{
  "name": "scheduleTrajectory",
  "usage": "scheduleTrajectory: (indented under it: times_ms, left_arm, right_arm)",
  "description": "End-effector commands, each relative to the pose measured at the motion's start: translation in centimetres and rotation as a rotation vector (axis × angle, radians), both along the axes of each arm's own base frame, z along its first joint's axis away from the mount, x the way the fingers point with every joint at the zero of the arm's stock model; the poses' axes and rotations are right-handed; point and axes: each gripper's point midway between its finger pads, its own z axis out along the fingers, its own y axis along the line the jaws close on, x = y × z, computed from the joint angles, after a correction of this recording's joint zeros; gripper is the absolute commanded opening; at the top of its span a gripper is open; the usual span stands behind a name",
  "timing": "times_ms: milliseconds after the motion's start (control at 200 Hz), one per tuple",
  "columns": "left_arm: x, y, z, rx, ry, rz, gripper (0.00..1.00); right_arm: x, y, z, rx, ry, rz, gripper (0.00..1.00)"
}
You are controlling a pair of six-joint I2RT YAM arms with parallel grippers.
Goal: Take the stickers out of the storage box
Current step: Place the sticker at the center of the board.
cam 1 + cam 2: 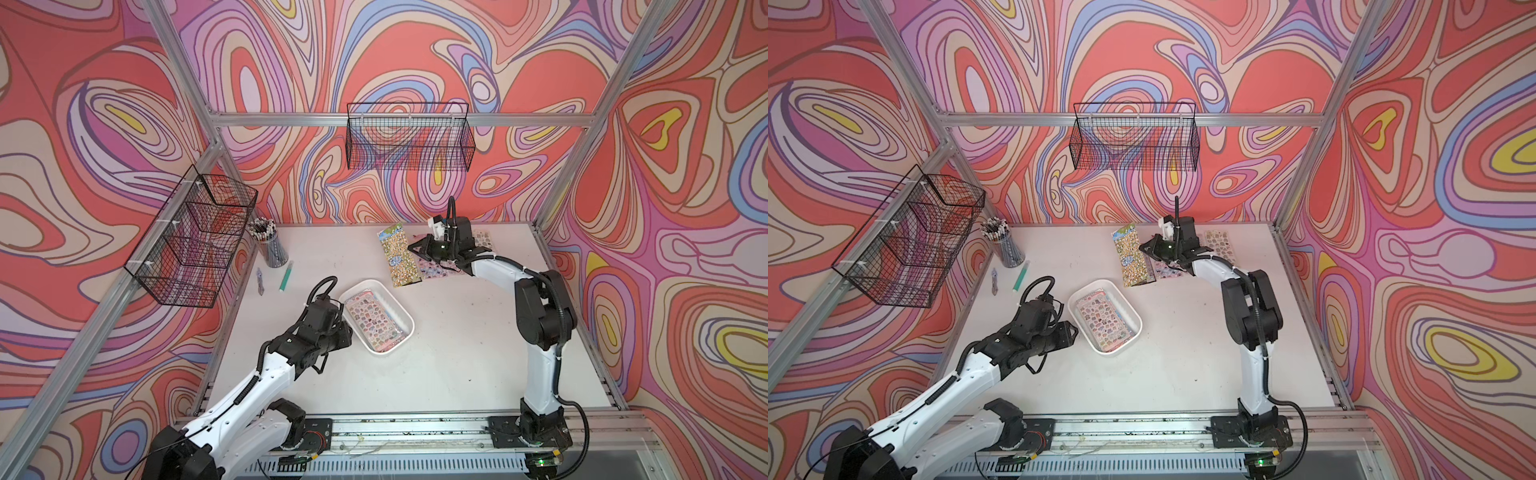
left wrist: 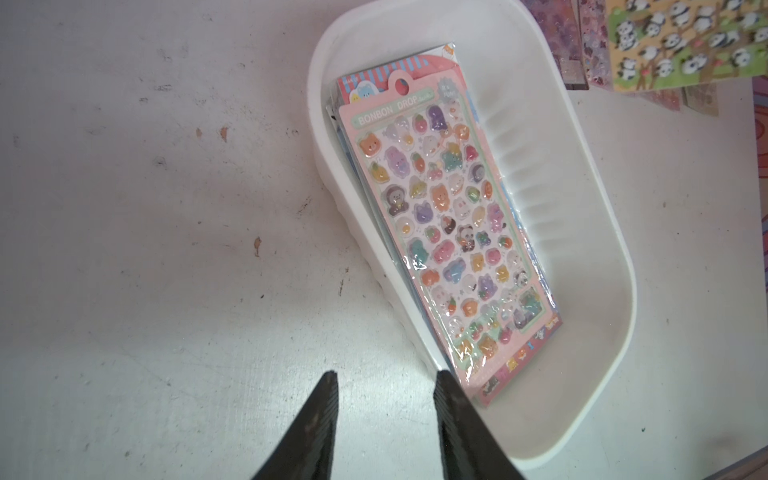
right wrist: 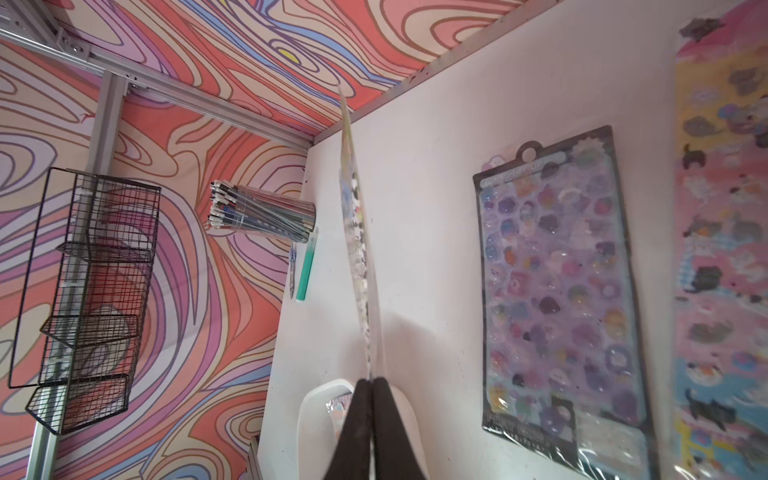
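Observation:
The panda sheet is still above the purple sheet, not the clear spot to its left, so the robot's right gripper should move left as well as down until the panda sheet touches down in that clear spot.
The white storage box lies mid-table. It holds a stack of stickers, with a pink cartoon sheet on top. My left gripper is open at the box's left rim, one finger over the rim and nothing between the jaws. At the table's far side my right gripper is shut on the edge of a yellow-green panda sheet. That sheet is edge-on in the right wrist view. A purple sheet and a pink cat sheet lie flat beside it.
A cup of pens, a green pen and a small blue tool stand at the far left. Black wire baskets hang on the left wall and the back wall. Another beige sheet lies behind the right arm.

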Motion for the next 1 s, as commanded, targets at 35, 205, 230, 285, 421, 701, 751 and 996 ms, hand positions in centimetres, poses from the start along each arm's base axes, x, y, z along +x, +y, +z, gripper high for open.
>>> scheduleTrajectory:
  times_ms: [35, 205, 230, 285, 421, 701, 751, 996]
  left_arm:
    - [-0.2, 0.2, 0.2, 0.024, 0.007, -0.008, 0.42]
    - [-0.1, 0.1, 0.0, 0.025, 0.013, -0.011, 0.42]
    - [-0.1, 0.1, 0.0, 0.026, 0.014, -0.011, 0.42]
    - [-0.1, 0.1, -0.1, 0.029, 0.013, -0.011, 0.42]
    - [-0.1, 0.1, -0.5, 0.027, 0.019, -0.013, 0.43]
    - [-0.1, 0.0, -0.7, 0.024, 0.022, -0.014, 0.43]
    - [-0.1, 0.0, -0.7, 0.024, 0.023, -0.015, 0.43]
    - [-0.3, -0.1, -0.8, 0.02, 0.024, -0.019, 0.42]
  right_arm:
    - [2.3, 1.3, 1.6, 0.132, -0.077, -0.002, 0.0]
    - [3.7, 2.7, -1.5, 0.141, -0.058, 0.006, 0.0]
    - [3.8, 2.8, -1.9, 0.14, -0.056, 0.005, 0.0]
    - [4.0, 3.2, -2.6, 0.137, -0.054, 0.008, 0.0]
    - [4.3, 4.1, -4.1, 0.12, -0.048, 0.008, 0.0]
    - [4.0, 6.0, -7.0, 0.092, -0.03, 0.003, 0.0]
    - [4.0, 6.2, -7.4, 0.091, -0.025, -0.002, 0.0]
    - [4.1, 6.6, -8.9, 0.073, -0.015, -0.05, 0.0]
